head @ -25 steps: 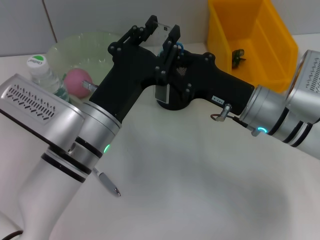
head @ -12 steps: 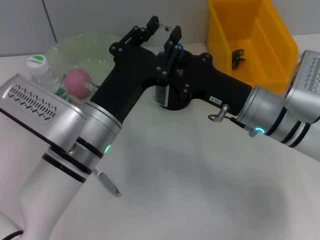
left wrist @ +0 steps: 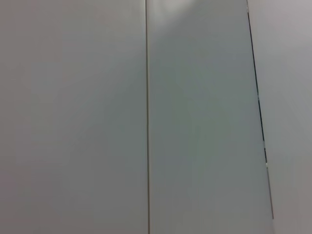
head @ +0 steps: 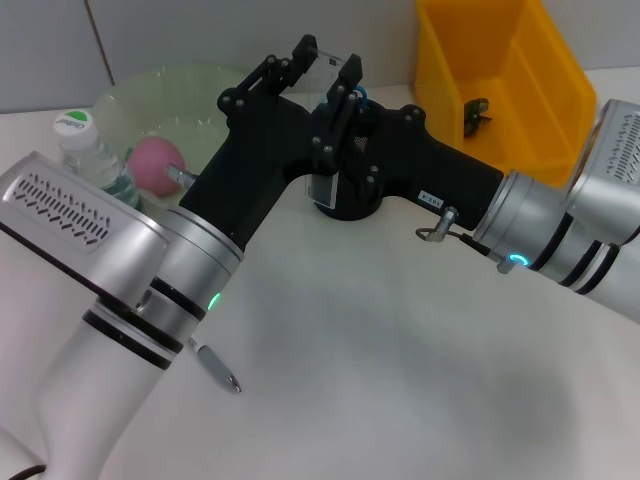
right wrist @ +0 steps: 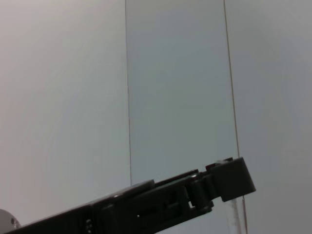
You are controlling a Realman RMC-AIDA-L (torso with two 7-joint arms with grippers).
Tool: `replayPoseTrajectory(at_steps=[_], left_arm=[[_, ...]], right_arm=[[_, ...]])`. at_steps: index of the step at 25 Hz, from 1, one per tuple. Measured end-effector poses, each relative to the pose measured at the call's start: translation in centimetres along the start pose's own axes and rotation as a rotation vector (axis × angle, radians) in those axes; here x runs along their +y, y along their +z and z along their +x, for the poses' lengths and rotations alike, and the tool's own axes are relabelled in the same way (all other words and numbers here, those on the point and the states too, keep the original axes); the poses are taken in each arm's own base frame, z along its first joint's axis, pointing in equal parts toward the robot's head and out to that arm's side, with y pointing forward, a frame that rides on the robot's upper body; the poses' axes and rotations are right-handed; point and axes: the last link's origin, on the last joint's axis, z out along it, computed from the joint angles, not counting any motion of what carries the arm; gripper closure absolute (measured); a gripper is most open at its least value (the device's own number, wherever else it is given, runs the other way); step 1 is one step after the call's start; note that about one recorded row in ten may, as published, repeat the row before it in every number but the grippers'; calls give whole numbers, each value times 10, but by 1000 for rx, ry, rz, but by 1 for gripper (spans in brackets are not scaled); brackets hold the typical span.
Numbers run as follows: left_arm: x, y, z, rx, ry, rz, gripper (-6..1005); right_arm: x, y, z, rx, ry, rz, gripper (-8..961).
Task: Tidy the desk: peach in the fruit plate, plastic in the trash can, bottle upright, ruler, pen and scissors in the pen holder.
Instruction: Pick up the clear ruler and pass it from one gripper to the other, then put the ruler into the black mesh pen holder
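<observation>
The ruler's top [head: 324,72] is crowded by my left gripper's open fingers, so next my left gripper moves away before my right gripper lowers the ruler into the pen holder [head: 350,207].
Both arms meet above the black pen holder [head: 348,207] at the back middle of the desk. The clear ruler [head: 331,61] stands upright over the holder, and my right gripper [head: 338,85] is shut on it. My left gripper [head: 290,55] is holding the ruler's top. The right wrist view shows a left finger [right wrist: 195,195] crossing near the ruler [right wrist: 236,214]. The pink peach [head: 155,160] lies in the green fruit plate [head: 180,90]. The bottle [head: 85,145] stands upright at the far left. Something blue [head: 361,95] peeks out behind the right gripper.
A yellow bin [head: 520,60] stands at the back right with a small dark item [head: 475,115] inside. The wall is close behind both grippers. The left wrist view shows only wall panels. White desk surface lies in front of the arms.
Both grippers have shifted very slightly with the ruler between them. Nothing else has moved.
</observation>
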Motion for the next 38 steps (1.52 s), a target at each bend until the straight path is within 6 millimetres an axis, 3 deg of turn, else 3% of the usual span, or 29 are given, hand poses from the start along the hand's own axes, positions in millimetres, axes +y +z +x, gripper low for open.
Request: replayPoseTrajectory(at_steps=[14, 20, 23, 31, 38], left_arm=[[1, 1, 0, 1, -19, -10, 524], [0, 1, 0, 2, -30, -9, 326], [-2, 0, 0, -7, -85, -19, 173], [-23, -27, 0, -61, -249, -118, 146], [-39, -45, 3, -169, -312, -224, 148]], right_arm=[[1, -3, 2, 8, 7, -3, 942], [-2, -6, 1, -7, 8, 25, 938], [-16, -11, -8, -60, -2, 104, 936], [-38, -16, -22, -98, -52, 187, 931], [-48, -8, -23, -59, -72, 210, 926]])
